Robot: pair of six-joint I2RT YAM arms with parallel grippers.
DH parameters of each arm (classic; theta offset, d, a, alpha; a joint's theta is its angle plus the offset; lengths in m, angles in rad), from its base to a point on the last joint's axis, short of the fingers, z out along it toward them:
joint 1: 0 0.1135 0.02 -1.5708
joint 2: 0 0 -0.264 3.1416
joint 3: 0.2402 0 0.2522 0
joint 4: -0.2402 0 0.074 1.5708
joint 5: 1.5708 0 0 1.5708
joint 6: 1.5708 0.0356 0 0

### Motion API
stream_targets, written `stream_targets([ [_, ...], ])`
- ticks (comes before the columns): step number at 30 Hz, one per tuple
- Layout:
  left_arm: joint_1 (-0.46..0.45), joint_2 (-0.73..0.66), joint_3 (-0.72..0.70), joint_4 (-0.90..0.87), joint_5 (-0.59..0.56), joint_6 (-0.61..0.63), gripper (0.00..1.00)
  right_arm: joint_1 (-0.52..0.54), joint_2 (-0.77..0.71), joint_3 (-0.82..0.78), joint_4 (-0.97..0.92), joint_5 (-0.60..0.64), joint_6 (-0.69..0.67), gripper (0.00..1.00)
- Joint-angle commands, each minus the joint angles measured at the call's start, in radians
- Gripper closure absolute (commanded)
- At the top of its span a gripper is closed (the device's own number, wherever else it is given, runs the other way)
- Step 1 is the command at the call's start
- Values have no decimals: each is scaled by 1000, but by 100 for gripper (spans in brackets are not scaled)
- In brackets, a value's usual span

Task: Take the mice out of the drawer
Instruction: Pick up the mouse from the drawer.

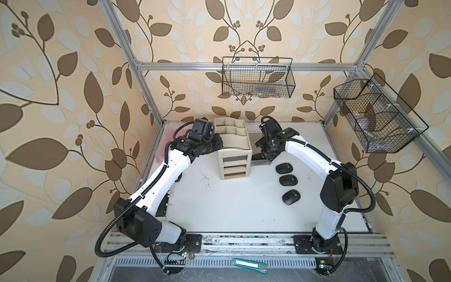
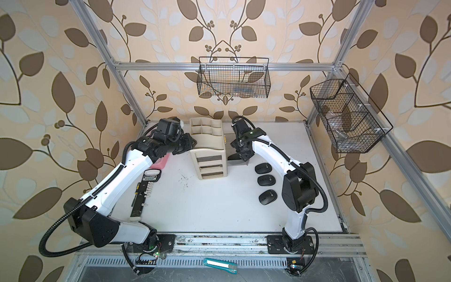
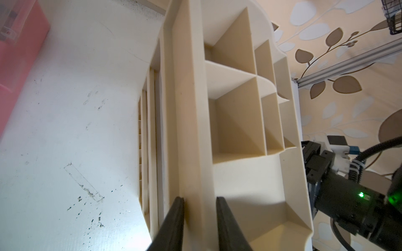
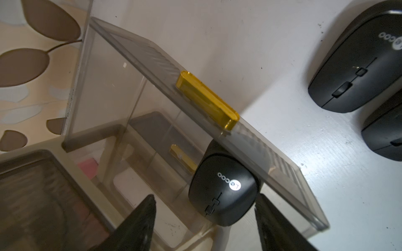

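Note:
I should move toward the organiser and lower both fingers around the mouse inside (image 4: 224, 188), because a finger of my right gripper hangs over the drawer's front side (image 4: 273, 180).
A beige desk organiser (image 1: 234, 151) with stacked drawers stands at the back of the white table. Its smoky see-through drawer (image 4: 152, 58), with a yellow handle (image 4: 206, 101), is pulled out on the organiser's right side (image 1: 258, 161). One black mouse (image 4: 221, 191) lies inside it. My right gripper (image 4: 205, 197) hovers open over the drawer, one finger on each side of that mouse, not touching it. Three black mice (image 1: 284, 168) (image 1: 288, 180) (image 1: 291, 196) lie in a row on the table to the right. My left gripper (image 3: 199, 198) is shut on the organiser's top side wall (image 3: 195, 108).
A pink box (image 2: 161, 161) and a long tool set (image 2: 144, 193) lie under the left arm. Two black wire baskets (image 1: 257, 78) (image 1: 375, 117) hang on the frame behind and to the right. A teal utility knife (image 1: 250, 265) rests on the front rail.

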Motion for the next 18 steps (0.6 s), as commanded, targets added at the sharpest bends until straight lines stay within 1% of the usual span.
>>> stream_targets([
  [1, -9, -25, -25, 12, 13, -16, 74, -1, 46, 50, -64, 10, 12, 26],
  [5, -9, -21, -21, 8, 9, -15, 75, 5, 91, 102, -89, 8, 7, 26],
  [11, -9, -16, -17, 11, 8, -16, 75, 7, 132, 149, -64, 7, 9, 26],
  [16, -9, -7, -14, 16, 9, -20, 75, 9, 196, 262, -70, 10, -14, 27],
  [18, -9, -8, -12, 10, -4, -18, 75, 3, 212, 306, -103, 8, -24, 28],
])
